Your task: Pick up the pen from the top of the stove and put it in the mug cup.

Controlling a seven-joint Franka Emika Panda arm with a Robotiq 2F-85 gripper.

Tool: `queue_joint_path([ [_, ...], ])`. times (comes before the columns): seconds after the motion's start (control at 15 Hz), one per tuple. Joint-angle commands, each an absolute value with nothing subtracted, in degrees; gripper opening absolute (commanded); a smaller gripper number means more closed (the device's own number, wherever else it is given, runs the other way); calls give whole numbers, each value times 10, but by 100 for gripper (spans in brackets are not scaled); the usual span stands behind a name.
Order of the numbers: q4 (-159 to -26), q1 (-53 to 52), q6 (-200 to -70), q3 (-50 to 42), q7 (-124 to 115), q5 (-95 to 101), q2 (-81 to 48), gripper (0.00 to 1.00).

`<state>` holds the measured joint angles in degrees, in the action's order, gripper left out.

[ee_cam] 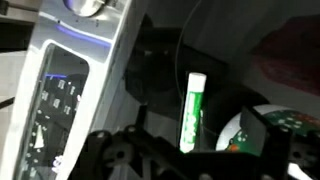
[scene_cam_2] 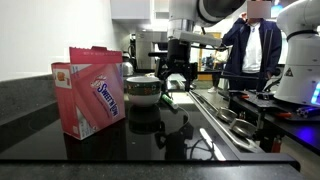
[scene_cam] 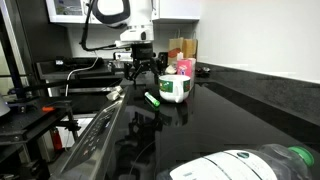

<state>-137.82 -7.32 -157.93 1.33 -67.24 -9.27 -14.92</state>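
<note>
The robot's gripper has one finger right at the mug's rim [ee_cam: 229,131], so it will nudge the mug slightly aside as it goes down around the pen [ee_cam: 192,112].
The bright green pen [scene_cam: 153,99] lies flat on the glossy black stove [scene_cam: 150,135], just beside the white mug with a green band [scene_cam: 175,89]. My gripper [scene_cam: 145,78] hangs open and empty a little above the pen. In the wrist view the pen [ee_cam: 192,110] lies between my open fingers [ee_cam: 182,138], with the mug [ee_cam: 238,135] at the lower right. In an exterior view the gripper [scene_cam_2: 177,80] hovers right of the mug [scene_cam_2: 142,90], over the pen [scene_cam_2: 168,98] on the stove [scene_cam_2: 150,138].
A pink box [scene_cam_2: 90,88] stands on the stove top close to the mug. Brown containers [scene_cam: 183,47] stand behind it by the wall. The stove's steel-grey front with controls [ee_cam: 60,95] runs along one side. A white and green object [scene_cam: 250,165] lies in the foreground.
</note>
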Motion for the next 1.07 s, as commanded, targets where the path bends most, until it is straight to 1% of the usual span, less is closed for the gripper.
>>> queue_joint_path([
  [0.0, -1346, -109, -1573, -16, -707, -70, -186, 95],
  [0.07, -1339, -115, -1571, -19, -705, -70, -193, 95],
  [0.13, -1331, -120, -1568, -21, -706, -72, -198, 89],
  [0.2, -1326, -125, -1568, -23, -707, -73, -200, 70],
  [0.27, -1323, -129, -1567, -26, -710, -73, -201, 61],
  [0.47, -1327, -138, -1570, -34, -721, -69, -193, 39],
  [0.53, -1331, -140, -1574, -36, -722, -68, -187, 76],
  [0.67, -1345, -144, -1586, -39, -722, -69, -173, 79],
  [0.87, -1368, -152, -1603, -49, -737, -59, -153, 100],
  [1.0, -1382, -158, -1614, -55, -745, -45, -141, 100],
])
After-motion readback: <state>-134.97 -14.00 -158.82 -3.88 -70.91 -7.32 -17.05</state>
